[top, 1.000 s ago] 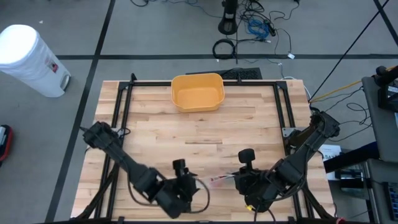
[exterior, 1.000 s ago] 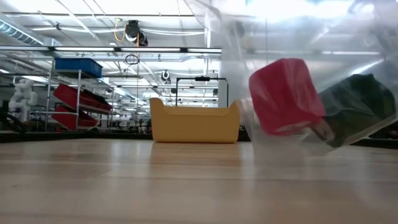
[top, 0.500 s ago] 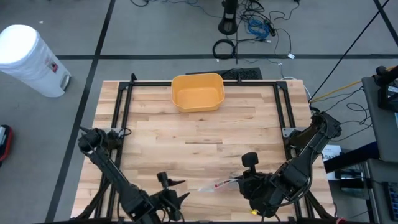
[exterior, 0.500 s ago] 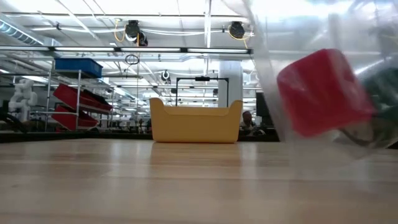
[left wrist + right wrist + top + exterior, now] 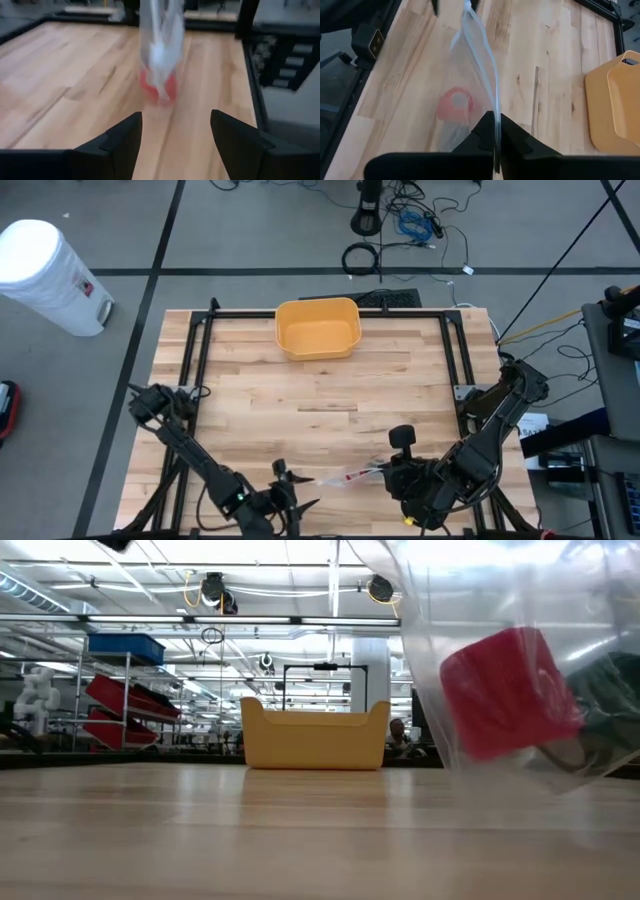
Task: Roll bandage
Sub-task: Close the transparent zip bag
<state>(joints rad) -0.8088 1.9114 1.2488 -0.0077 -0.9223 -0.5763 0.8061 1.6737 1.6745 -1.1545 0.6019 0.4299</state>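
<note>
The white slider [image 5: 162,56] sits where white rims meet, so the clear plastic bag [image 5: 350,477] will zip shut when the robot pulls the slider along the bag's edge.
A clear plastic bag [image 5: 472,60] with a red bandage roll [image 5: 454,105] inside is at the table's near middle. It also shows in the high view [image 5: 340,478] and the left wrist view [image 5: 159,45]. My right gripper [image 5: 494,131] is shut on the bag. In the low view the roll [image 5: 510,690] hangs just above the tabletop. My left gripper [image 5: 175,131] is open and empty near the table's near edge. It faces the bag's free end from the left, a short way off. It also shows in the high view [image 5: 297,490]. My right gripper pinches the bag's upper edge [image 5: 493,106] between its two fingers, which slant steeply down from the table's right. The bag stands on edge and stretches away from the fingers toward the table's left. The roll sags low in it. I cannot tell whether the bag's underside touches the table.
A yellow bin [image 5: 318,327] stands at the table's far middle, and shows in the low view [image 5: 313,735]. A black frame [image 5: 455,355] runs along the table's sides. A white cylinder [image 5: 45,275] stands on the floor beyond the far left corner.
My left gripper has moved mainly downward, staying near the bag's free end. My right gripper has shifted slightly toward the near edge with the bag, and the roll has swung with it.
</note>
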